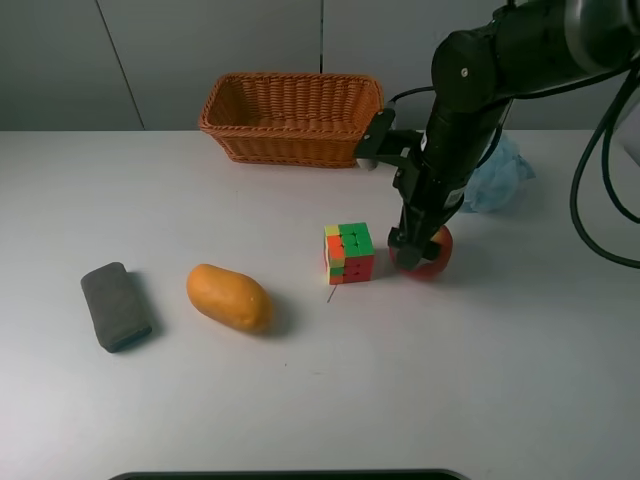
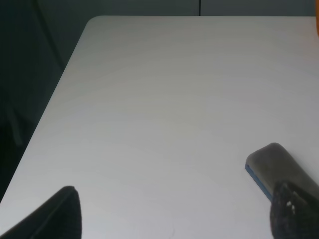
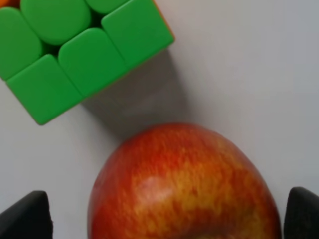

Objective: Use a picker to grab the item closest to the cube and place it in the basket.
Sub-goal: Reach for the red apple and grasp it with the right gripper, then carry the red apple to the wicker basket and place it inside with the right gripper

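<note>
The red-yellow apple (image 1: 429,256) is round and the woven basket (image 1: 292,112) is wide. This means the apple will roll to one side in the basket when I let go of it.
A multicoloured cube (image 1: 349,252) stands mid-table; its green face fills the corner of the right wrist view (image 3: 75,45). A red-yellow apple (image 1: 439,256) lies just right of the cube, a small gap apart, and shows large in the right wrist view (image 3: 184,189). My right gripper (image 1: 418,250) is lowered over the apple, open, with one fingertip (image 3: 25,216) on each side of it and not touching it. A woven basket (image 1: 290,84) stands at the back, with nothing seen inside. My left gripper (image 2: 174,219) is open and holds nothing above the left part of the table.
An orange oval fruit (image 1: 228,297) lies left of the cube. A grey sponge (image 1: 116,305) lies farther left and shows near my left gripper (image 2: 269,167). A crumpled pale blue bag (image 1: 497,175) sits behind the right arm. The table's left edge (image 2: 60,84) is close.
</note>
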Controlling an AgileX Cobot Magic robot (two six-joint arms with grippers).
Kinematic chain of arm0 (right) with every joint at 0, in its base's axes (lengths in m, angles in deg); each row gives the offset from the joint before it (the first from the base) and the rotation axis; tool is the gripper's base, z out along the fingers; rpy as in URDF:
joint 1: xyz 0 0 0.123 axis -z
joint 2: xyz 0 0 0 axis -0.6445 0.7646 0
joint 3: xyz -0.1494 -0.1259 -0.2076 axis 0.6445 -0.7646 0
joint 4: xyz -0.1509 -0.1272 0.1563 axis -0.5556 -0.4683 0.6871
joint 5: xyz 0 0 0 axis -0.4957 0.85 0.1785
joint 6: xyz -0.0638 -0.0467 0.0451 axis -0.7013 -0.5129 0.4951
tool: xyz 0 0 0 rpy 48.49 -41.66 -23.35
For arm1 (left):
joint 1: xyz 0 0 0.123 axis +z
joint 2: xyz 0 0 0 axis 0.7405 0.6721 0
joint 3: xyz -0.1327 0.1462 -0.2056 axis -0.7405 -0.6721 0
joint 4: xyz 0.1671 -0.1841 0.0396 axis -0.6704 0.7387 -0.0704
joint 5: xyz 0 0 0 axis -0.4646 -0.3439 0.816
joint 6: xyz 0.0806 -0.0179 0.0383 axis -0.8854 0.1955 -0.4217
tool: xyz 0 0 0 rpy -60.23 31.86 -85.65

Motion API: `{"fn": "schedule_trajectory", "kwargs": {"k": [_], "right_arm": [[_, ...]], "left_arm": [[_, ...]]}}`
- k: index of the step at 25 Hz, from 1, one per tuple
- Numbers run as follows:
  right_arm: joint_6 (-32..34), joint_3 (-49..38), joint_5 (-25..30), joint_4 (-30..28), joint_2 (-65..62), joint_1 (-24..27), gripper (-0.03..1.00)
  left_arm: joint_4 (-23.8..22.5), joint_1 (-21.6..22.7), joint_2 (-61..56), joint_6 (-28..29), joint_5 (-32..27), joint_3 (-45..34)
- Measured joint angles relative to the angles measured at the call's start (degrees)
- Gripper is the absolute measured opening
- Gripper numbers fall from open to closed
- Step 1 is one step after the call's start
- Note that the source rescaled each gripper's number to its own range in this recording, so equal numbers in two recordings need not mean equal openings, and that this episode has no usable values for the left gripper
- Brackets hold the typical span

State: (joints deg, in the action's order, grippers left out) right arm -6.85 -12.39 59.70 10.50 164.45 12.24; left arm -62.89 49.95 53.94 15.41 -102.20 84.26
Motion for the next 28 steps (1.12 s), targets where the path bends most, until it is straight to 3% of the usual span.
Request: {"fn": "schedule_trajectory", "kwargs": {"k": [10,11,12,13,22,28], "right_arm": [[0.03,0.04,-0.37,0.0,1.02,0.0,0.97],[0.13,0.04,-0.37,-0.12,1.02,0.0,0.79],[0.13,0.04,-0.59,-0.13,1.02,0.0,0.26],[0.13,0.13,-0.58,-0.13,1.02,0.11,0.0],[0.49,0.13,-0.48,-0.52,1.02,0.11,0.01],[0.49,3.25,3.54,-3.46,-5.24,0.11,0.01]], "left_arm": [[0.0,0.0,0.0,0.0,0.0,0.0],[0.0,0.0,0.0,0.0,0.0,0.0],[0.0,0.0,0.0,0.0,0.0,0.0],[0.0,0.0,0.0,0.0,0.0,0.0],[0.0,0.0,0.0,0.0,0.0,0.0],[0.0,0.0,0.0,0.0,0.0,0.0]]}}
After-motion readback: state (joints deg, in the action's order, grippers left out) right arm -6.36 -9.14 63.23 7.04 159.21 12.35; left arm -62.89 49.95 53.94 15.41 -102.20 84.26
